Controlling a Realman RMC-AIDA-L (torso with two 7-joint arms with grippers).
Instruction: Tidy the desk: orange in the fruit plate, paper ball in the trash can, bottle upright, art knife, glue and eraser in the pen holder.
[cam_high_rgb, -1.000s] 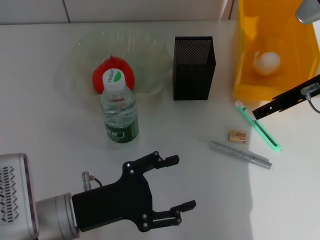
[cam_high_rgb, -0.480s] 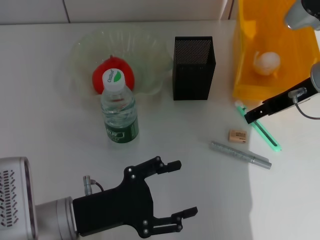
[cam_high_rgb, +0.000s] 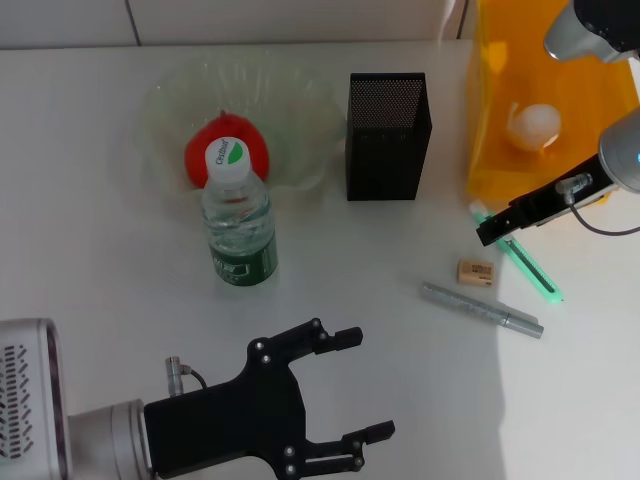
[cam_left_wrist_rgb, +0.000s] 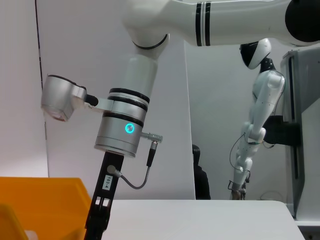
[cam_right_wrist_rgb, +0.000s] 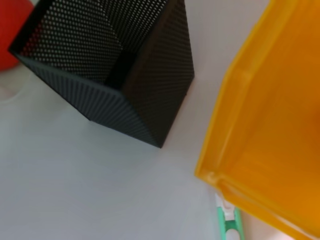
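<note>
The pen holder (cam_high_rgb: 387, 102) is wide and empty, so the slim art knife (cam_high_rgb: 529, 266) will lean with its white end above the pen holder's rim when I insert it.
A red-orange fruit (cam_high_rgb: 226, 152) lies in the clear fruit plate (cam_high_rgb: 290, 105). The water bottle (cam_high_rgb: 238, 218) stands upright in front of the plate. The black mesh pen holder (cam_high_rgb: 388, 122) stands mid-table and also shows in the right wrist view (cam_right_wrist_rgb: 115, 65). The paper ball (cam_high_rgb: 533, 125) lies in the yellow trash can (cam_high_rgb: 500, 90). A green art knife (cam_high_rgb: 522, 258), a tan eraser (cam_high_rgb: 476, 271) and a silver glue stick (cam_high_rgb: 480, 308) lie on the table. My right gripper (cam_high_rgb: 489, 232) hovers over the knife's far end. My left gripper (cam_high_rgb: 352, 386) is open and empty near the front edge.
The white desk (cam_high_rgb: 100, 260) has bare room at the left and between the bottle and the eraser. The trash can's wall (cam_right_wrist_rgb: 240, 130) stands close to the pen holder. The knife's tip (cam_right_wrist_rgb: 230, 225) shows beside the can.
My right gripper has moved a short way left and down, over the green knife's far end. My left gripper has drifted slightly toward the front edge.
</note>
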